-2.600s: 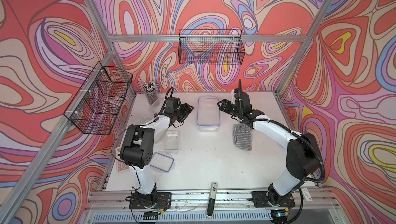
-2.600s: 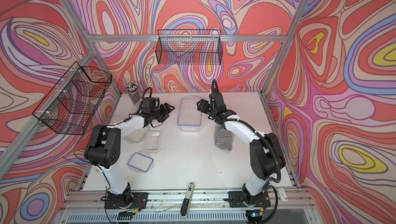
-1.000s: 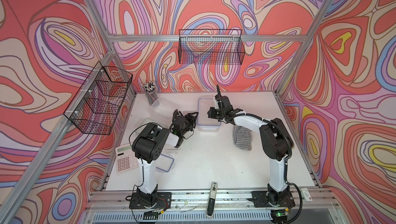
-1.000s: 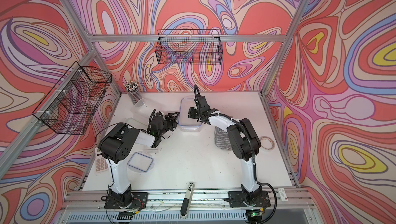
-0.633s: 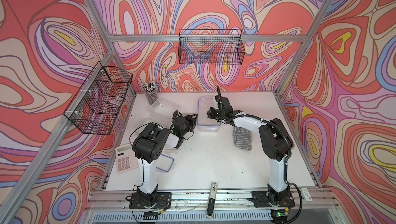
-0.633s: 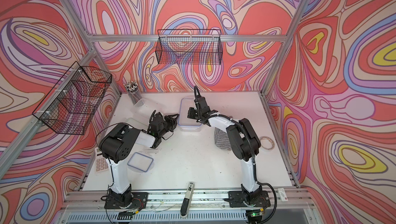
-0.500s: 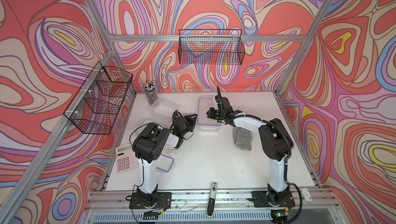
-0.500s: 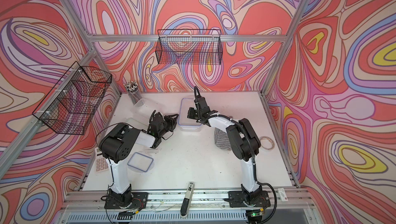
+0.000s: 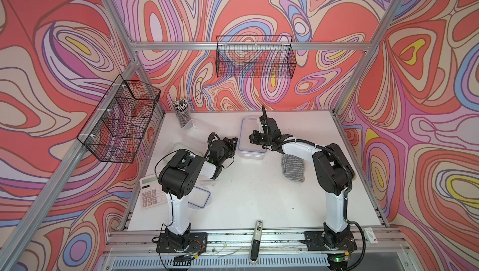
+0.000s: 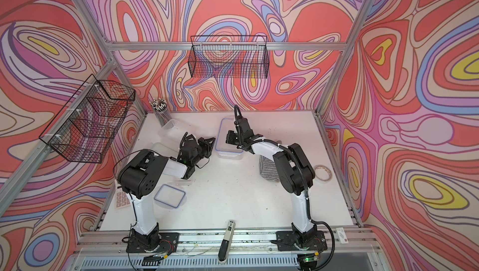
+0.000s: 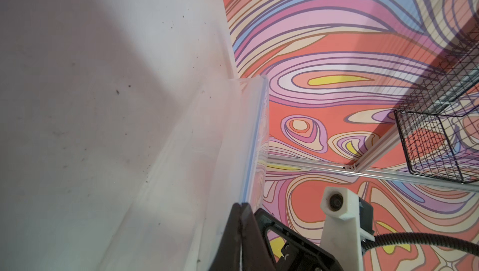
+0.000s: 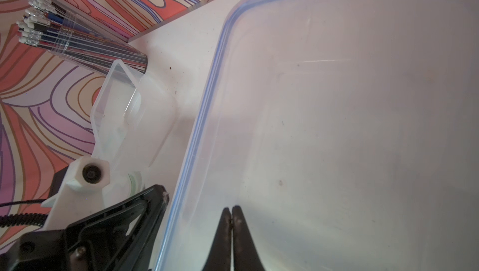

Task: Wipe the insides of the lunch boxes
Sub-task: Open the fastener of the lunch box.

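The lid's blue rim (image 11: 246, 189) has my left gripper's shut fingers against it, so I should open them and fit them around the lid's rim (image 9: 240, 138) before I lift the lid.
The large lunch box (image 9: 252, 150) stands at the middle back of the table under a blue-rimmed lid (image 12: 337, 101). My left gripper (image 11: 242, 205) is shut and empty just outside the box's left edge, as both top views (image 9: 234, 141) (image 10: 212, 141) show. The right gripper (image 12: 232, 207) is shut and empty, with its tips resting on the lid near the middle (image 9: 252, 138). A small open lunch box (image 12: 124, 106) lies by the pen cup. A medium one (image 9: 181, 147) sits partly hidden under my left arm.
A grey striped cloth (image 9: 294, 168) lies under the right forearm. A loose blue-rimmed lid (image 9: 199, 198) and a calculator (image 9: 151, 192) are at front left. The pen cup (image 9: 182, 116) is at back left, a tape roll (image 10: 322, 172) at right, a marker (image 9: 256, 241) on the front rail.
My left gripper is shut beside the large box. Both arms had come in to that box earlier and have hardly moved since; the right gripper stays shut.
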